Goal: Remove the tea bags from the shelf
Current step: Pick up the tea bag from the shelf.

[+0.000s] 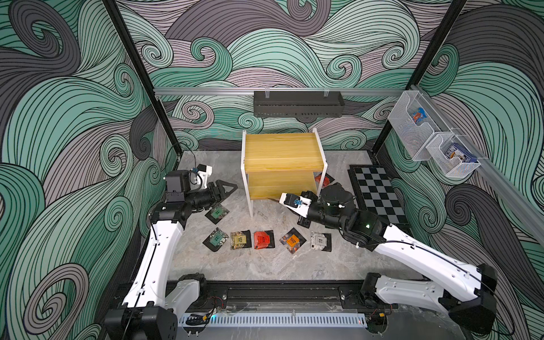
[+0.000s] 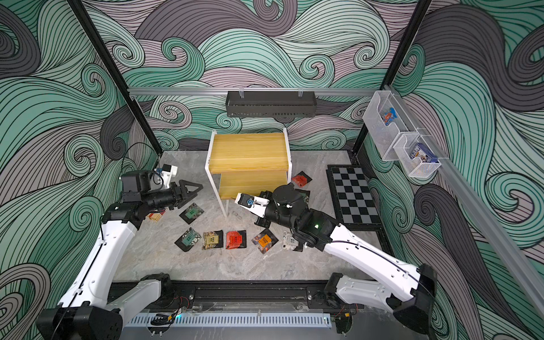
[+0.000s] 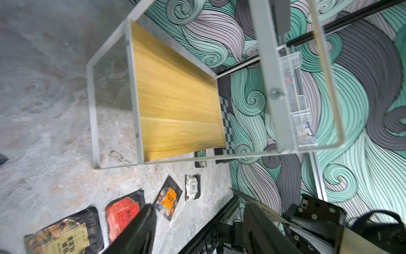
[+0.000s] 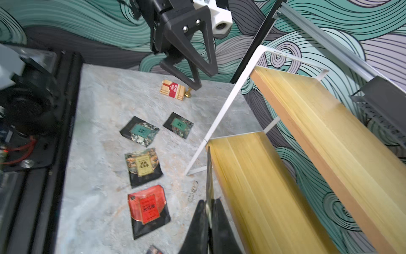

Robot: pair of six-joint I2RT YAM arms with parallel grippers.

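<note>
The tea bag's free edge (image 3: 237, 192) juts straight from my right gripper, so I expect the tea bag to stay stiff, barely sagging, when I carry it.
The shelf (image 1: 282, 150) stands mid-table, and both yellow boards show bare wood. Several tea bags lie flat on the table in front of it: two teal (image 1: 217, 212) (image 1: 217, 238), yellow (image 1: 240, 240), red (image 1: 263, 239), orange (image 1: 292, 240) and white (image 1: 320, 240). Another red one (image 1: 322, 179) lies beside the shelf's right leg. My right gripper (image 4: 209, 204) is shut on a tea bag (image 4: 209, 171), seen edge-on, just off the front edge of the lower board. Left of the shelf, my left gripper (image 1: 228, 188) hovers open with nothing between its fingers (image 3: 140, 228).
A red-and-cream carton (image 4: 173, 90) lies under the left arm. A chessboard (image 1: 378, 194) lies at the right. A black tray (image 1: 298, 104) hangs on the back rail. Two mesh bins (image 1: 412, 126) (image 1: 453, 160) hang on the right wall.
</note>
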